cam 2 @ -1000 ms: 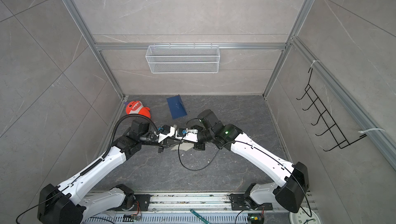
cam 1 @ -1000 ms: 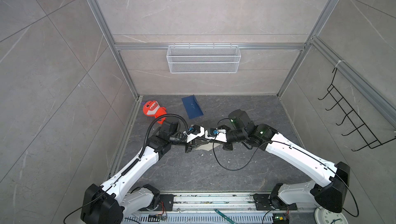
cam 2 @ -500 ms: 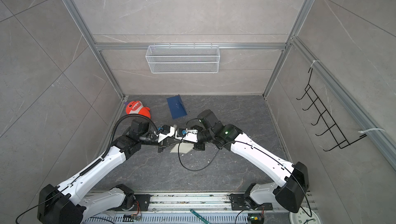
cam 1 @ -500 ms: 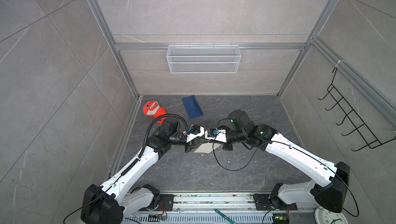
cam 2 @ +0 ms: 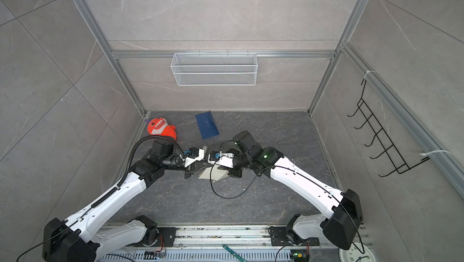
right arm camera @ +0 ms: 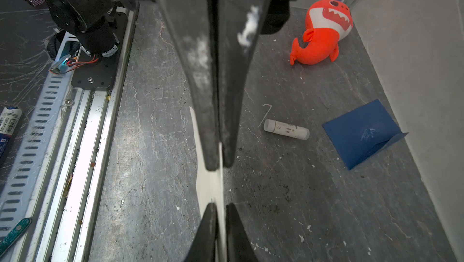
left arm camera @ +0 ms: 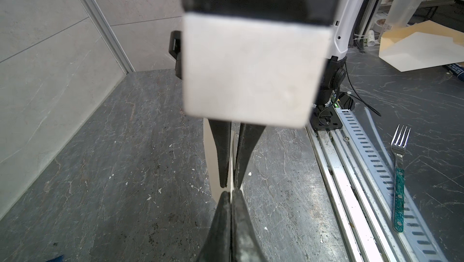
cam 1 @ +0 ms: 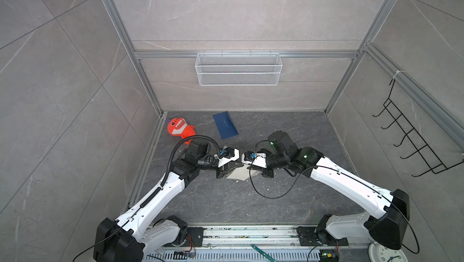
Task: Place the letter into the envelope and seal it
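Note:
My right gripper should keep pulling away from my left gripper, as both hold the folded letter's edge, until the letter spreads open, and then let go.
In both top views my grippers meet tip to tip over the middle of the floor, with the folded tan letter hanging between them. My left gripper is shut on the letter's edge. My right gripper has its jaws a narrow slit apart, and the letter's edge runs through the gap. The dark blue envelope lies flat near the back wall, its flap raised, well apart from both grippers.
A white glue stick lies on the floor between the grippers and the envelope. An orange shark plush sits in the back left corner. A metal rail runs along the front. A green-handled fork lies beyond it.
The right gripper's jaws have parted slightly around the letter. The left gripper has closed fully on it. Both arms have stayed almost where they were.

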Robot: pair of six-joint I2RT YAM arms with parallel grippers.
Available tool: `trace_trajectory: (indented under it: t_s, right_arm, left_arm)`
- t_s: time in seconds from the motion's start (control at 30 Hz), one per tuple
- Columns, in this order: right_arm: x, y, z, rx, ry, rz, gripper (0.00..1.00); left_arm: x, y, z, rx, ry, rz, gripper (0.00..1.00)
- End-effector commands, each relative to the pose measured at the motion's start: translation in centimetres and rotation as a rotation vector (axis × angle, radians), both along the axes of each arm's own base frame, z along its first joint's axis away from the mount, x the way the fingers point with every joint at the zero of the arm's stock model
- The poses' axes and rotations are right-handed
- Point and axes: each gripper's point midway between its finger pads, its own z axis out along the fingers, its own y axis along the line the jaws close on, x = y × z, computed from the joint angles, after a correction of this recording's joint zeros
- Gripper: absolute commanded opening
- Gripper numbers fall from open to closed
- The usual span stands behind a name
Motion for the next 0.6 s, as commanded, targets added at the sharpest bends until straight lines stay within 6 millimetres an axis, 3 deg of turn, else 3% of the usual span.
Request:
trace_trajectory:
  t_s: [0.0,0.13,0.3,0.57]
  right_arm:
    - [-0.2,-0.9,0.3,0.008,0.014,-0.030,0.11]
    - [-0.4,-1.5,0.1,0.011,0.026,-0.032,0.01]
    - [-0.3,-2.4,-0.4,-0.008,0.035,-0.055,0.11]
    - [0.0,-4.3,-1.5,-0.029,0.060,-0.090,0.12]
  left_arm:
    - [-0.4,0.1,1.6,-0.033,-0.066,-0.023,0.00]
    - [-0.4,0.1,1.6,-0.032,-0.069,-0.021,0.00]
    - [-0.5,0.1,1.6,-0.030,-0.070,-0.023,0.00]
    - [-0.5,0.1,1.5,-0.029,-0.069,-0.024,0.00]
